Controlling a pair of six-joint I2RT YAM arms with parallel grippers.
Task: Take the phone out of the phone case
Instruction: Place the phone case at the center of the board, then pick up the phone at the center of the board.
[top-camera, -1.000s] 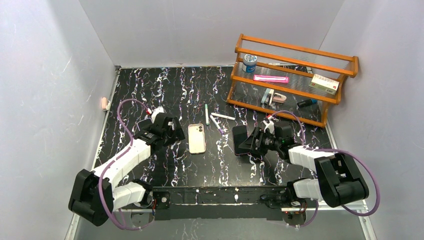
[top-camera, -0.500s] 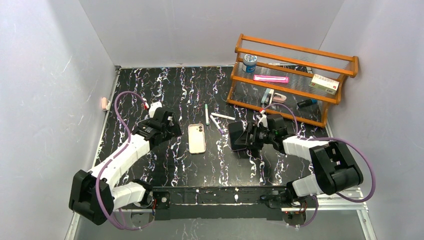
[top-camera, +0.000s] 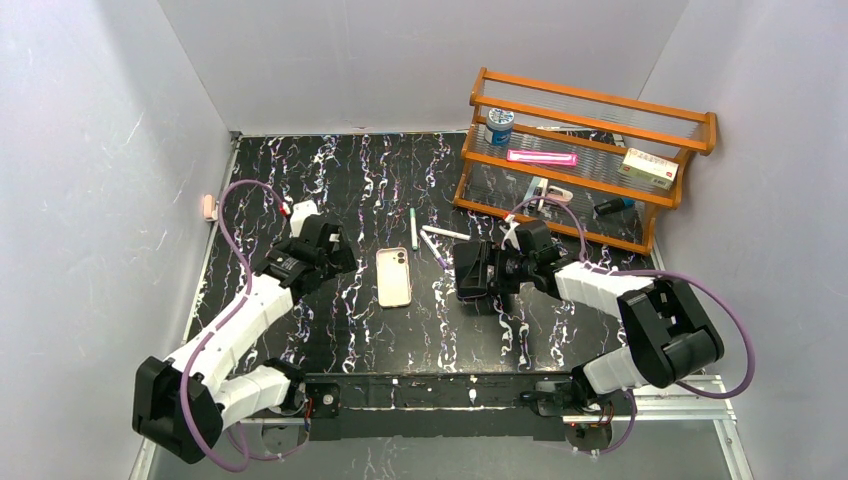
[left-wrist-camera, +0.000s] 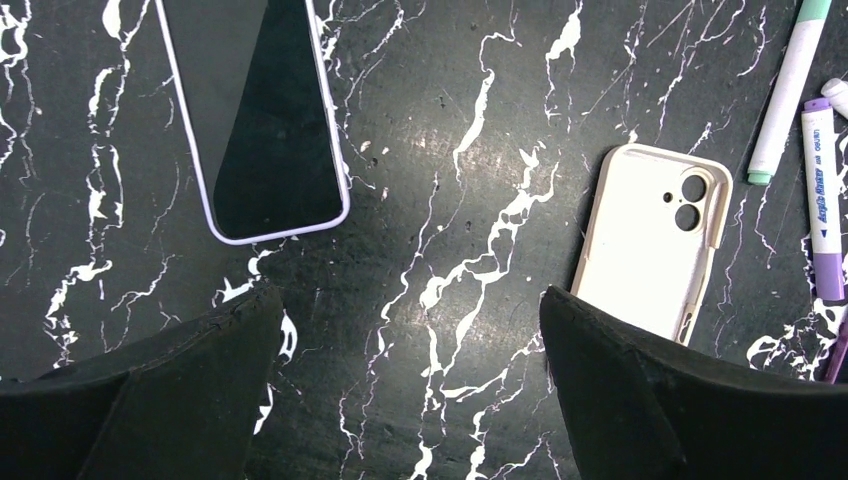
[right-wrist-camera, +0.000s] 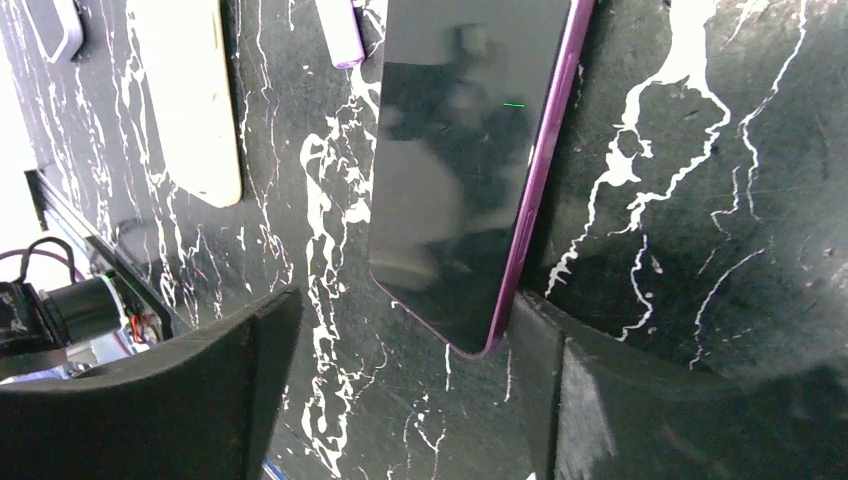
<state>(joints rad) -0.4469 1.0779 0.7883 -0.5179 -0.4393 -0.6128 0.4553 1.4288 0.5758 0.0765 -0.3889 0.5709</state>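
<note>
I keep my left gripper going toward the lavender-rimmed phone (left-wrist-camera: 263, 115), as it lies clear of the cream phone case, and close on that phone across its long edges (left-wrist-camera: 327, 110).
The cream phone case (top-camera: 394, 277) lies empty on the black marbled table, its camera cut-outs showing in the left wrist view (left-wrist-camera: 650, 240). A dark phone with a purple edge (right-wrist-camera: 470, 160) lies flat to the right of the case (top-camera: 468, 270). My right gripper (right-wrist-camera: 403, 305) is open at its near end, the right finger against the purple edge and the left finger well away. A second dark phone with a pale lavender rim (left-wrist-camera: 255, 110) lies left of the case. My left gripper (left-wrist-camera: 410, 300) is wide open over bare table between that phone and the case.
Several markers (top-camera: 428, 238) lie just behind the case and the purple-edged phone. An orange wooden rack (top-camera: 585, 160) with a can and small boxes stands at the back right. A small pink piece (top-camera: 208, 207) sits at the left wall. Grey walls close three sides.
My right gripper has moved left and a little away from me, and the purple-edged phone has shifted with it. The left gripper has drawn back to the left. The case has stayed put.
</note>
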